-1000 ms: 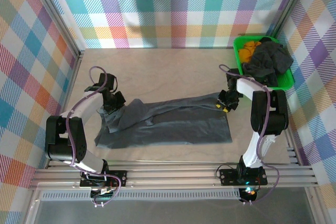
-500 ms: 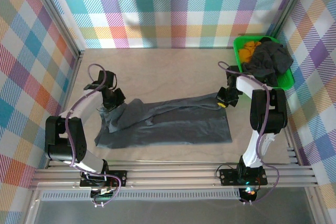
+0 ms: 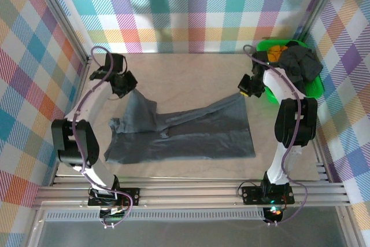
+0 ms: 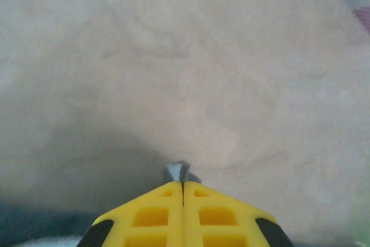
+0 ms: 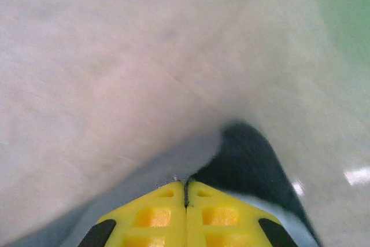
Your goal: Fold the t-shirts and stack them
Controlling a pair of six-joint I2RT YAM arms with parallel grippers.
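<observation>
I should pull the t-shirt's far corner toward the back wall [image 3: 124,48] with my left gripper to spread out the cloth before folding, because the t-shirt bunches up [image 3: 155,121] beside its middle crease.
A dark grey t-shirt [image 3: 191,137] lies spread across the table's near half, its far edge pulled up at both ends. My left gripper [image 3: 124,85] is shut on the shirt's far left corner, and a small tip of grey cloth [image 4: 180,172] pokes out past the yellow fingers [image 4: 156,215]. My right gripper [image 3: 247,87] is shut on the far right corner, with dark cloth [image 5: 245,163] bunched right at the closed fingers [image 5: 222,215]. More dark t-shirts [image 3: 300,65] are heaped in the green bin.
The bright green bin [image 3: 265,45] stands at the back right, close behind the right arm, with an orange cloth [image 3: 276,52] in it. Checkered walls close in the back and both sides. Bare table lies beyond the shirt.
Both grippers have moved toward the back wall, dragging the shirt's far corners up and away. The right gripper closed on its corner during this time.
</observation>
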